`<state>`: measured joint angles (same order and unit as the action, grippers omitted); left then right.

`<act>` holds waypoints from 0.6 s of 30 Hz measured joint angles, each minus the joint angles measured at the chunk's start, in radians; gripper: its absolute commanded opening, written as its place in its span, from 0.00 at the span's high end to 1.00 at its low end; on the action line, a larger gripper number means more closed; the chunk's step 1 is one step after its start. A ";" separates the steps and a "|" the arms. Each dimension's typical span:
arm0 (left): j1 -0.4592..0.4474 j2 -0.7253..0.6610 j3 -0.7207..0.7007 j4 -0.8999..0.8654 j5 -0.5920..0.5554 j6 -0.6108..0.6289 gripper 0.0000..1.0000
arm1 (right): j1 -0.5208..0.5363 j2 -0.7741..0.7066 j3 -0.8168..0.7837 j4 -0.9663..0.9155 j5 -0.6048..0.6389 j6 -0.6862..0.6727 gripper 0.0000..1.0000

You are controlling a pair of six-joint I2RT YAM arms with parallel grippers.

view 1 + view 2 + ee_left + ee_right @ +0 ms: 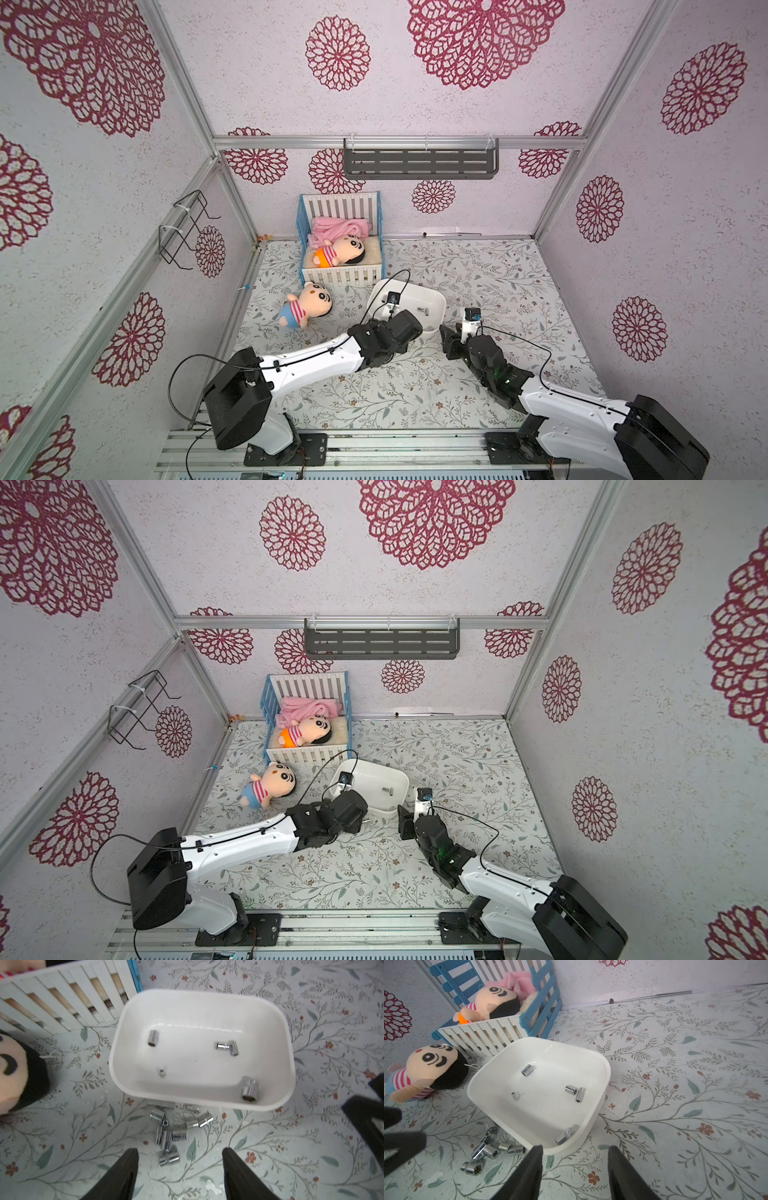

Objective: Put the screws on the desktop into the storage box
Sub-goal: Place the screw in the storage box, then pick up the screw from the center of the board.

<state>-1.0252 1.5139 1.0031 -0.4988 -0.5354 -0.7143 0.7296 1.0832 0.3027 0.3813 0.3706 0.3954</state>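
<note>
I should keep lowering my left gripper until its fingers can close on both ends (176,1156) of the nearest wrench socket (169,1158), which lie free and in line with its open fingers.
The white storage box (432,300) (374,771) stands mid-desktop (507,282). Several wrench sockets lie inside it: one (153,1038) by the far wall, a touching pair (227,1047), a big one (249,1089) at the near wall, and a tiny one (162,1073). A pile of wrench sockets (168,1133) (488,1150) lies on the desktop against the box's near side. My left gripper (179,1150) hangs open over the near end of the pile, holding nothing. My right gripper (575,1147) (451,332) is open and empty beside the box's near right corner (571,1147).
A blue and white toy crib (340,249) with a plush doll (343,251) and a pink blanket stands behind the box. A second doll (305,305) lies left of the box. A grey shelf (419,164) and a wire rack (187,228) hang on the walls.
</note>
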 measured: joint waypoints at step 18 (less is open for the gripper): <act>-0.090 0.212 -0.085 -0.031 -0.062 -0.177 0.29 | 0.000 0.000 0.000 0.000 -0.001 0.000 0.45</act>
<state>-1.1149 1.7260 0.9180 -0.5293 -0.5976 -0.8917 0.7296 1.0832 0.3027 0.3817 0.3698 0.3954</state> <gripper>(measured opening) 0.712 0.551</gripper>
